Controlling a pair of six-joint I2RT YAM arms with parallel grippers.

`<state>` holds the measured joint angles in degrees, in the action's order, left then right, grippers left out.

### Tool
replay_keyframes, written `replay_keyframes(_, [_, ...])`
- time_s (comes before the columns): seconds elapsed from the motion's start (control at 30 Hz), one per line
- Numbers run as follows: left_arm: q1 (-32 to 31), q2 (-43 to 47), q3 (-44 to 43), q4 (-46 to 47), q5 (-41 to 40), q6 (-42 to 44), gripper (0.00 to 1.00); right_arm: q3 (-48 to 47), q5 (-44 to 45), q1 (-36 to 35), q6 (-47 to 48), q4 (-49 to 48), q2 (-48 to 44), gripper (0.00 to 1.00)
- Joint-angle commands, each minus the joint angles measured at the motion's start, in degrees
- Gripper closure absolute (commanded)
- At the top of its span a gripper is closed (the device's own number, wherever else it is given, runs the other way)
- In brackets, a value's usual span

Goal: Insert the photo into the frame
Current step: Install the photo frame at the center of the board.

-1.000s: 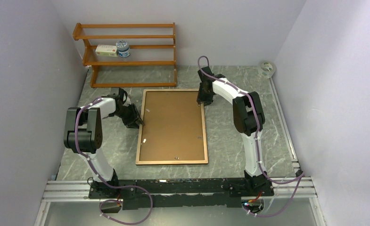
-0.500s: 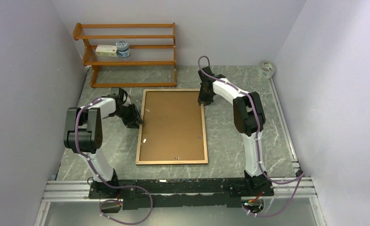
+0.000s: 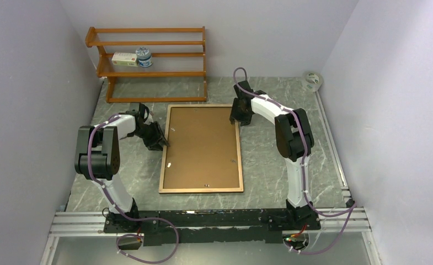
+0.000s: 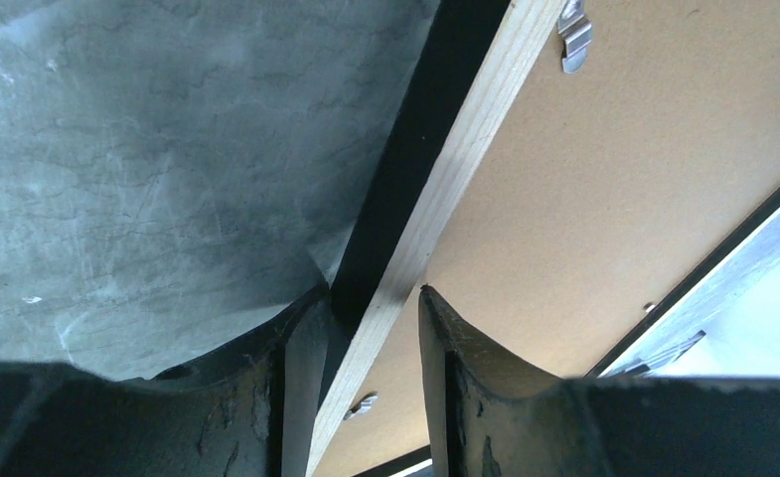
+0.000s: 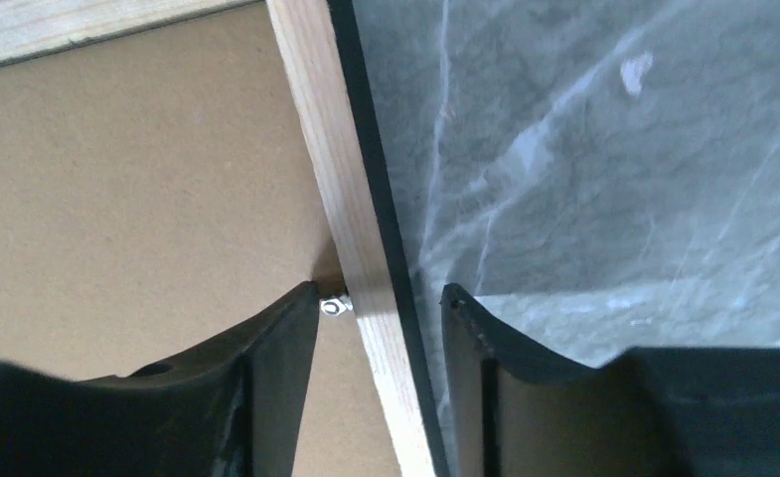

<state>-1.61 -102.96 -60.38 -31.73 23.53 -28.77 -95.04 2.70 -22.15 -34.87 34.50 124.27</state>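
Next, my left gripper opens, since its fingers are on either side of the frame's rail [image 4: 384, 298] away from the near metal clip, and moves along the rail to that clip [image 4: 361, 405].
The frame [image 3: 240, 160] lies face down on the table, its wood-coloured back up, with the flat brown backing board [image 3: 202, 146] set in it. The photo is hidden. My left gripper [image 3: 160, 142] is closed on the frame's left rail [image 4: 465, 139]; in the left wrist view [image 4: 371, 293] one finger is outside the black edge and one is over the board. My right gripper [image 3: 239, 118] is open and straddles the right rail [image 5: 321, 139] near the far corner. In the right wrist view [image 5: 381, 290] its inner finger is beside a metal clip [image 5: 334, 306].
The orange-brown shelf rack [image 3: 148, 61] stands at the back left, holding a small box [image 3: 124, 59] and a round tin [image 3: 144, 56]. A tape roll [image 3: 312, 80] lies at the back right corner. Walls close in on both sides.
My right wrist has shifted slightly along the frame's right rail. The frame and my left gripper have not moved.
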Motion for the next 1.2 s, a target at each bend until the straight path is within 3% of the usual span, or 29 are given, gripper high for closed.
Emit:
replay_keyframes(0.0, [-1.2,-0.5,1.6,-0.5,-1.4,-1.2,0.54,2.3,0.5,-0.6,-0.4,5.4,-4.2,0.39])
replay_keyframes(0.13, [-1.2,0.8,1.5,-0.7,-2.3,-1.7,0.47,4.2,1.3,-0.5,0.6,6.1,-8.2,0.28])
replay_keyframes(0.53, [-1.2,8.0,6.4,-1.2,-3.9,-3.1,0.24,22.3,-7.2,-3.8,8.9,4.0,-21.1,0.26])
replay_keyframes(0.87, [-1.2,11.8,11.9,-0.8,-3.4,-3.8,0.3,29.0,-5.9,-12.8,11.2,6.7,-25.3,0.27])
replay_keyframes(1.17, [-1.2,12.5,13.8,0.3,-3.2,-4.9,0.37,29.6,-3.8,-13.7,9.8,6.6,-23.3,0.4])
